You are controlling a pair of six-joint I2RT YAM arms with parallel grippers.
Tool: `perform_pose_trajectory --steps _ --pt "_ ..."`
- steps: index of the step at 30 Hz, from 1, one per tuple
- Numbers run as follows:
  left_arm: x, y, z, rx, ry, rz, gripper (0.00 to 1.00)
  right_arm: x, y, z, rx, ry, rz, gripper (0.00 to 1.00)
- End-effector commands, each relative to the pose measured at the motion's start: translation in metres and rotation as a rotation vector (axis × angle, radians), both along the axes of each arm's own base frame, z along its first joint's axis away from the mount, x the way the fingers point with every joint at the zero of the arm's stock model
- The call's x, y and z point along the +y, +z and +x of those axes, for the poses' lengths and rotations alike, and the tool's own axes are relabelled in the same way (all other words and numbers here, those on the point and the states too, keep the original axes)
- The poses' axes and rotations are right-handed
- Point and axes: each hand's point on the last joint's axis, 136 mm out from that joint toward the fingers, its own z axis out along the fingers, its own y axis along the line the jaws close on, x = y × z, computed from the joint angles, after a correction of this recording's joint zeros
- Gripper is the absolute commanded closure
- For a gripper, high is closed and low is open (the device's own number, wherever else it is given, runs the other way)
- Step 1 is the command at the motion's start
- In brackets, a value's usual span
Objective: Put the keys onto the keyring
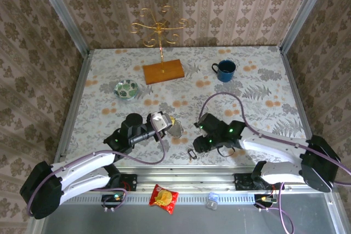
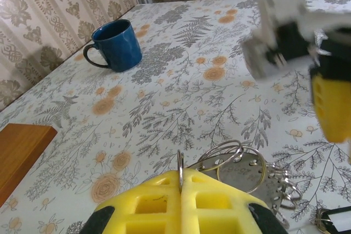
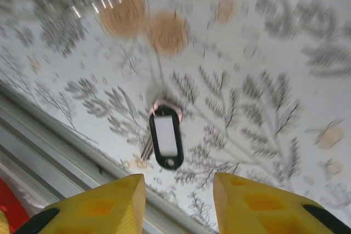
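Observation:
My right gripper keeps going down and closes at the tag's ring end (image 3: 164, 106), as the key's black tag (image 3: 166, 136) lies lengthwise in line with its open fingers.
My left gripper (image 2: 181, 176) is shut on the keyring (image 2: 180, 161), a thin metal ring standing on edge between the yellow pads. More rings and a round metal tag (image 2: 244, 172) hang from it to the right. From above, the left gripper (image 1: 163, 122) holds the keyring (image 1: 176, 129) well clear of the table. One of the keys (image 3: 166, 138), with a black tag and white label, lies flat near the front edge. My right gripper (image 3: 178, 190) hovers open above the key, touching nothing. In the top view the key (image 1: 192, 153) lies just left of the right gripper (image 1: 201, 144).
A blue mug (image 1: 225, 70) stands at the back right, a small green bowl (image 1: 126, 89) at the left. A wooden base (image 1: 163, 72) carries a gold hook stand (image 1: 159, 28). The metal front rail (image 3: 55, 135) runs close by the key. A snack packet (image 1: 164, 198) lies below it.

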Motion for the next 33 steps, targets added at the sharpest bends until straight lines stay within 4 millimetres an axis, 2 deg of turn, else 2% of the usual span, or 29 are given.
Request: perform_pose_trajectory --steps 1,11,21,33 --pt "0.001 0.018 0.003 -0.013 0.024 -0.045 1.0 0.002 -0.01 -0.011 0.072 -0.029 -0.059 0.59" --pt "0.015 0.019 0.005 -0.016 0.089 -0.055 1.0 0.042 -0.027 0.0 0.129 0.004 -0.035 0.59" --pt "0.02 0.016 0.004 -0.011 0.103 -0.05 1.0 0.046 -0.037 0.013 0.111 0.017 -0.087 0.69" --pt "0.02 0.016 0.004 -0.011 0.099 -0.049 1.0 0.044 -0.044 0.018 0.11 0.011 -0.119 0.78"
